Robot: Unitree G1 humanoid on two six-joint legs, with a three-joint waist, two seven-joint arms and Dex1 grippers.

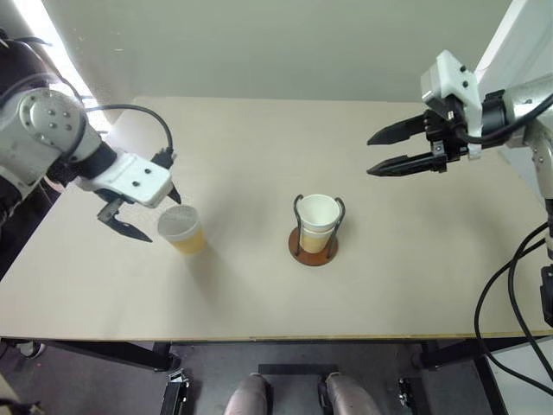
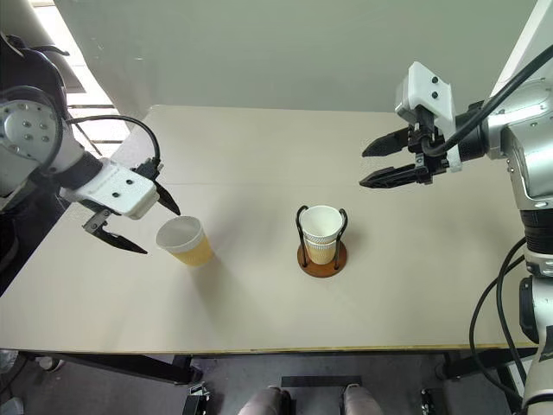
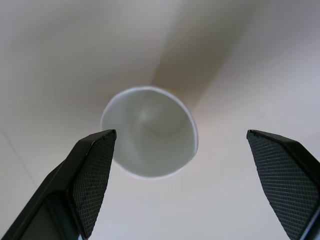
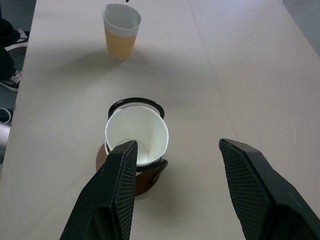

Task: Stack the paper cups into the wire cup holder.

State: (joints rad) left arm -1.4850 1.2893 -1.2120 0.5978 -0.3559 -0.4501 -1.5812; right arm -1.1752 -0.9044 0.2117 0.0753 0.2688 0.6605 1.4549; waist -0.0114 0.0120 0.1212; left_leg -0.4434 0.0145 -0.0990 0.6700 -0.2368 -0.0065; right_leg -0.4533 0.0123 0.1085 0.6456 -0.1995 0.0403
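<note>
My left gripper has one finger over the lone paper cup's opening (image 2: 179,233) and the other outside its rim, so it should keep going down until both can pinch that rim.
One paper cup (image 1: 183,229) stands upright on the table, left of centre, tan-yellow outside and white inside. My left gripper (image 1: 161,218) hangs open just above it and slightly to its left, pointing steeply down. In the left wrist view the cup's mouth (image 3: 150,132) lies below and between the fingers (image 3: 95,170), nearer one of them and untouched. The wire cup holder (image 1: 313,249) stands mid-table with a paper cup (image 1: 317,218) seated inside its black loops. My right gripper (image 1: 371,156) is open and empty, raised well above the table to the right of the holder, aimed toward it.
The light wooden table (image 1: 259,147) has its front edge near me and its left edge close behind my left arm. Black cables (image 1: 510,285) hang at the right side. A white panel (image 1: 527,35) stands at the back right.
</note>
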